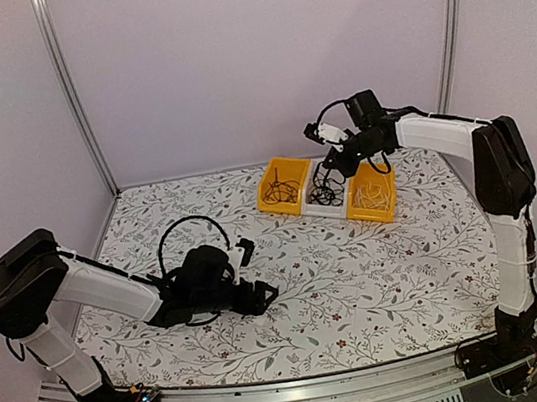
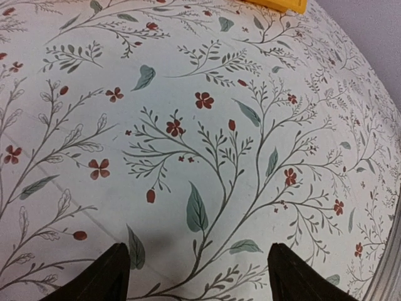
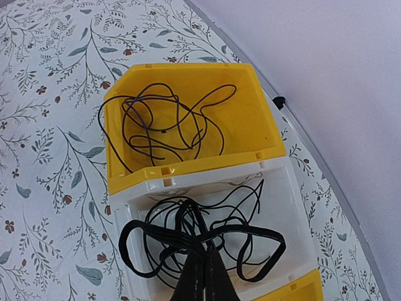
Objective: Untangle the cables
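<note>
My right gripper is holding the wide black loops (image 3: 263,233) above the white bin's thinner black cables (image 3: 235,210). It should keep going down until the loops reach the cables, then let go.
A bundle of black cables (image 3: 207,216) hangs over the white middle bin (image 3: 285,188). My right gripper (image 3: 205,248) is shut on the bundle where its strands cross. Wide flat loops (image 3: 128,241) spread to both sides of the fingertips, and thinner strands lie in the bin below. A separate thin black cable (image 3: 166,122) lies coiled in the yellow bin (image 3: 250,100) beyond. From above, my right gripper (image 1: 330,168) sits over the cables (image 1: 325,191) in the white bin. My left gripper (image 2: 200,279) is open just above the bare floral cloth, far from the bins; from above it is seen as (image 1: 263,296).
Three bins stand in a row at the back of the table: yellow (image 1: 270,175), white (image 1: 322,208) and yellow (image 1: 359,210), the last holding pale strands. The left arm's own thick cable (image 1: 187,228) loops above its wrist. A metal rail (image 2: 385,276) edges the table.
</note>
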